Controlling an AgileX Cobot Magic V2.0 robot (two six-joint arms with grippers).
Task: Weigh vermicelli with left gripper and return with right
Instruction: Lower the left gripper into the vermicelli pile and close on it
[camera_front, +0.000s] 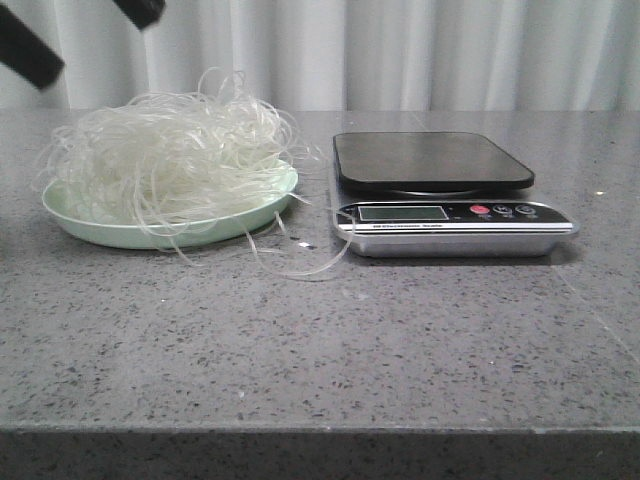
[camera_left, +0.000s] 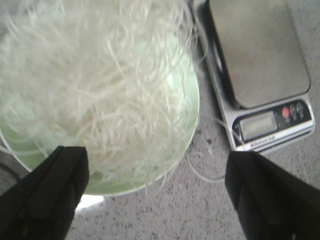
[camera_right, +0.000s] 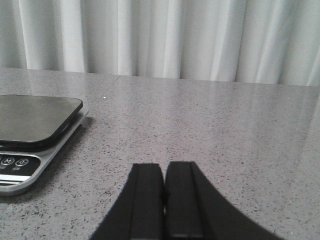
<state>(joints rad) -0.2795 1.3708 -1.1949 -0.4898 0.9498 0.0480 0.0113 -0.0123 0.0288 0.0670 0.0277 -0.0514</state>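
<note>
The left gripper's wide-open fingers are above the vermicelli (camera_front: 185, 140), which rises high above the plate. The left gripper goes on down until the ends of its fingers sink deep into the heap (camera_front: 143, 172), and then closes.
The vermicelli (camera_front: 170, 150) is a loose whitish tangle heaped on a pale green plate (camera_front: 255, 215) at the table's left, with a few strands trailing onto the table toward the scale. My left gripper (camera_front: 85, 30) hangs open above the heap, only its two black fingertips showing at the top of the front view. In the left wrist view the vermicelli (camera_left: 100, 85) fills the plate (camera_left: 194, 107), and my left gripper (camera_left: 156, 155) is spread wide and empty over its near rim. My right gripper (camera_right: 162, 167) is shut on nothing, low over bare table to the right of the scale.
A silver kitchen scale (camera_front: 450, 190) with a dark, empty platform stands right of the plate, display facing front; the scale (camera_left: 260, 55) also lies beside the plate in the left wrist view, and the scale (camera_right: 35, 125) shows in the right wrist view. A white curtain (camera_front: 400, 50) hangs behind the grey speckled table.
</note>
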